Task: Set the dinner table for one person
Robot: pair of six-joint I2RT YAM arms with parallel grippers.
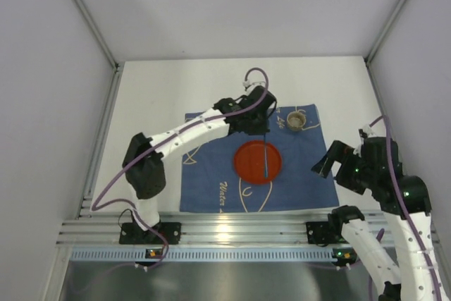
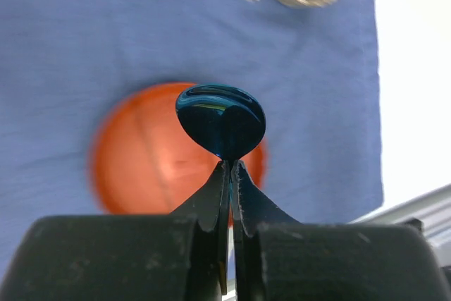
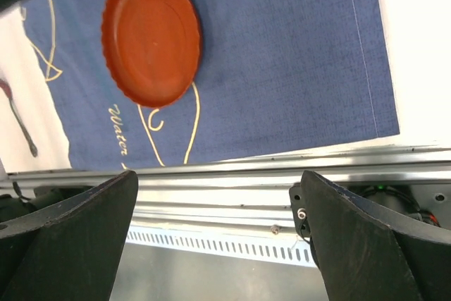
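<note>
The blue spoon's handle (image 1: 266, 162) faces the near rail. My left gripper should go on past the plate before it lets go on the clear placemat (image 1: 306, 167) below the beige cup.
On the white dinner table (image 1: 155, 118) lies a blue placemat (image 1: 211, 174) with an orange plate (image 1: 248, 163) in its middle. My left gripper (image 1: 263, 132) hangs over the plate's far edge, shut on a blue spoon (image 1: 266, 160). In the left wrist view the spoon's bowl (image 2: 220, 121) sticks out past the closed gripper (image 2: 230, 163), above the plate (image 2: 141, 160). A small beige cup (image 1: 297, 120) stands on the placemat's far right corner. At the placemat's right edge my right gripper (image 1: 335, 168) is open and holds nothing. Its wrist view shows the gripper (image 3: 218, 177) over the table's near rail.
A dark-handled utensil (image 3: 20, 121) lies on the table left of the placemat (image 3: 282, 68). The aluminium rail (image 1: 232, 230) with the arm bases runs along the near edge. White walls with metal frame posts (image 1: 99, 40) close in the sides and back.
</note>
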